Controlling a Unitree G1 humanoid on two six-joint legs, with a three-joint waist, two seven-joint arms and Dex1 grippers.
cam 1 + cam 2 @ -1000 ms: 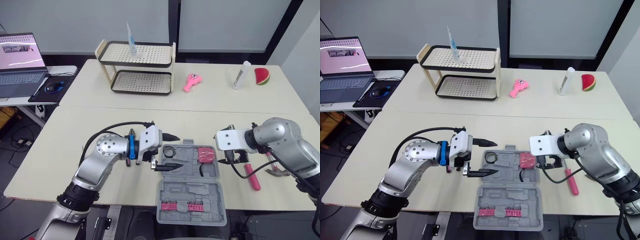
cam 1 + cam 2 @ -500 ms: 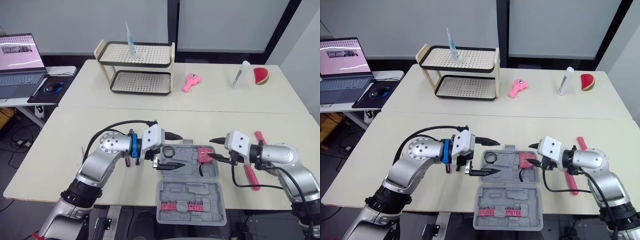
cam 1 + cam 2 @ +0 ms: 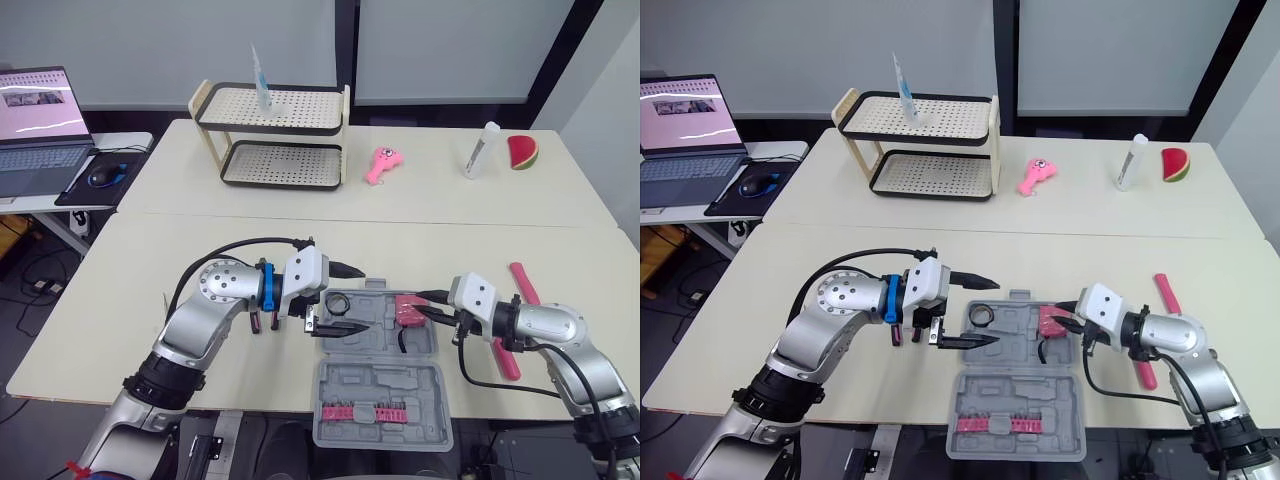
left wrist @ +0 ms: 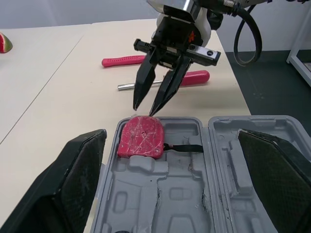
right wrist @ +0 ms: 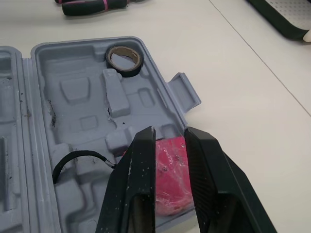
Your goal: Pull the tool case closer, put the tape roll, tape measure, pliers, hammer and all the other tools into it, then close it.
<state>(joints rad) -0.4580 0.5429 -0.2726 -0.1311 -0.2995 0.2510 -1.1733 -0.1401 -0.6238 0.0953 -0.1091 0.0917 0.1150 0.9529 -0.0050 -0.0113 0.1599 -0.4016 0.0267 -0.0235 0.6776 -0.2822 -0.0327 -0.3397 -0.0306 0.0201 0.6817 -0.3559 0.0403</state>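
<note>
The long moulded bed (image 3: 374,339) next to the tape roll is empty, so the pliers (image 3: 265,321) should fit inside the rim with their handles still spread when the robot lowers them.
The grey tool case (image 3: 375,385) lies open at the near table's front edge. A black tape roll (image 3: 337,302) and a pink tape measure (image 3: 408,309) lie in its far half. My left gripper (image 3: 360,299) hovers wide open over the case's left side, near the tape roll. From the right, my right gripper (image 4: 145,110) points at the tape measure (image 4: 142,137); its tips are at that tool's edge, a narrow gap between the fingers with nothing in it. A pink-handled hammer (image 3: 505,358) and another pink-handled tool (image 3: 524,283) lie right of the case. Black-and-pink pliers (image 3: 895,335) lie left of it.
The case lid holds a row of pink bits (image 3: 362,411). On the far table stand a two-tier rack (image 3: 270,135), a pink toy (image 3: 381,163), a white bottle (image 3: 482,150) and a watermelon slice (image 3: 521,152). A laptop (image 3: 40,120) sits on a side table at the left.
My right arm has dropped low and its gripper now points sideways at the tape measure, with the fingers drawn from wide apart to a narrow gap. The left gripper has barely moved.
</note>
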